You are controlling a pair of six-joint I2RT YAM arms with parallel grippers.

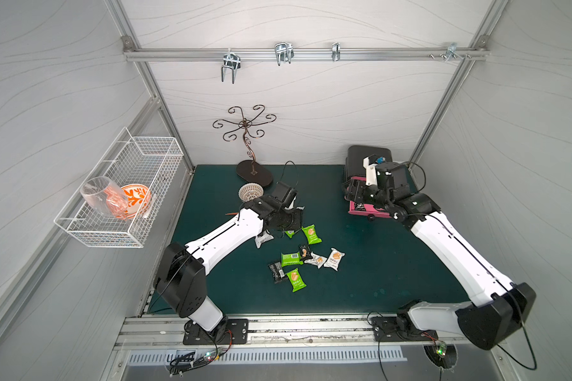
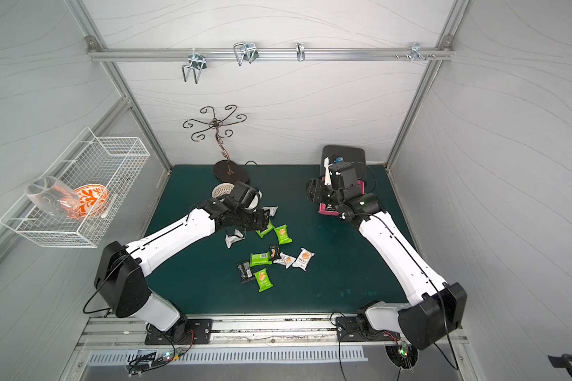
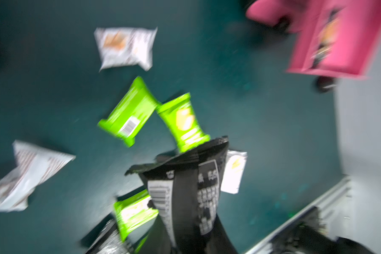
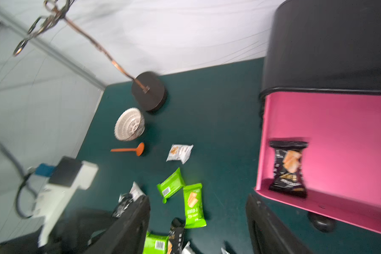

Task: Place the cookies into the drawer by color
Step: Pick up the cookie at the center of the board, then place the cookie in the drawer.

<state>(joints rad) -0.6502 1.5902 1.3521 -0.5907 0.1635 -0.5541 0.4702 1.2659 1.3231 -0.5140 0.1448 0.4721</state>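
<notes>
My right gripper is hanging at the pink drawer (image 1: pixel 361 207) and is in my left gripper's way. It should move back before my left gripper puts the black cookie inside (image 4: pixel 334 163).
Several cookies lie scattered on the green mat: green packets (image 1: pixel 311 234) (image 1: pixel 291 259) (image 1: pixel 296 279), black ones (image 1: pixel 276 272) and white ones (image 1: pixel 334 259) (image 1: pixel 263 239). My left gripper (image 3: pixel 185 246) is shut on a black cookie packet (image 3: pixel 185 187), which it holds above the mat over the far end of the pile (image 1: pixel 294 219). The pink drawer (image 4: pixel 339 123) stands pulled out of a black cabinet (image 1: pixel 369 156) at the back right, with one black packet (image 4: pixel 288 169) inside. My right gripper (image 4: pixel 198 231) hangs open and empty just left of the drawer (image 1: pixel 355 194).
A bronze hook stand (image 1: pixel 254 171), a small white woven bowl (image 1: pixel 251 191) and an orange spoon (image 4: pixel 130 150) sit at the back left of the mat. A wire basket (image 1: pixel 119 198) on the left wall holds a glass and an orange bowl.
</notes>
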